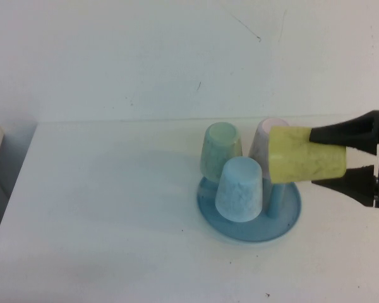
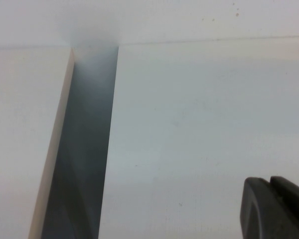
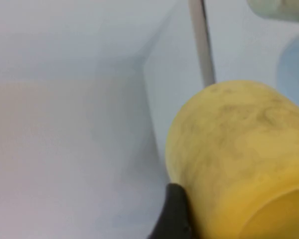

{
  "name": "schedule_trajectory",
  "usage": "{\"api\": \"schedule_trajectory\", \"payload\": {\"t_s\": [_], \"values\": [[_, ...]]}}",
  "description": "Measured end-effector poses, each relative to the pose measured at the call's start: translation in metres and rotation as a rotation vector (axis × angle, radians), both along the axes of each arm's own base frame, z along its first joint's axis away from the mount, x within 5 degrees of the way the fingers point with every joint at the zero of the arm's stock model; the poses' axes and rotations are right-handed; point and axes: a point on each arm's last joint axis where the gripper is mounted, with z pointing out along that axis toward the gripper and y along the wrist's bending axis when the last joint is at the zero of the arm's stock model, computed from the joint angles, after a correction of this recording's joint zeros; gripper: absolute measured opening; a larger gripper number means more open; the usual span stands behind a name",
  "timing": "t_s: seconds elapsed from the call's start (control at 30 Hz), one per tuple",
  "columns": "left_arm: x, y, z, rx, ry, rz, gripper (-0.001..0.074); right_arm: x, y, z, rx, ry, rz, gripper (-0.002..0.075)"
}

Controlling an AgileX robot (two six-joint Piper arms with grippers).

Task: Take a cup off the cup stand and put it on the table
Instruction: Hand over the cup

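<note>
The yellow cup is level in my right gripper, which holds it by its base end [image 1: 336,162], so I should keep it still while my left gripper takes the cup's free open end [image 1: 276,155].
The yellow speckled cup [image 1: 305,161] lies sideways in the air, held over the right edge of the blue cup stand [image 1: 284,222]. My right gripper [image 1: 312,158] comes in from the right and is shut on the cup, one finger above it and one below. In the right wrist view the cup [image 3: 239,159] fills the lower right of the frame with one dark finger [image 3: 174,214] against it. My left gripper [image 2: 275,209] shows only in its wrist view, fingers together, above the bare white table [image 2: 199,124] near its left edge. It is out of the high view.
On the stand a pale green cup [image 1: 221,150], a light blue cup [image 1: 241,189] and a pinkish cup [image 1: 263,142] sit upside down on pegs. A gap [image 2: 84,149] separates the table from a side surface at the left. A white wall stands behind.
</note>
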Motion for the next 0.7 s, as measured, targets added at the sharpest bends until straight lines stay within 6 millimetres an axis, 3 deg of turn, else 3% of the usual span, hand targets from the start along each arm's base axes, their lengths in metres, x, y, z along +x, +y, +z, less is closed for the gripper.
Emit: {"api": "schedule_trajectory", "payload": {"t_s": [0.33,0.6,0.67,0.7], "values": [[0.0000,0.0003,0.0006,0.011,-0.002,0.001,-0.0003,0.0099,-0.0015,0.0023,0.168,0.162,-0.103,0.0583],[0.0000,0.0006,0.0006,0.019,-0.002,0.001,-0.0004,0.0099,-0.0015,0.0026,0.152,0.112,-0.093,0.0582],[0.0004,-0.0006,0.0023,-0.047,-0.019,0.007,-0.0004,0.0099,-0.0015,0.0026,0.137,0.076,-0.086,0.0582],[0.0009,-0.0028,0.0027,-0.188,-0.028,0.020,-0.0004,0.0099,-0.0015,0.0026,0.128,0.055,-0.082,0.0582]]}}
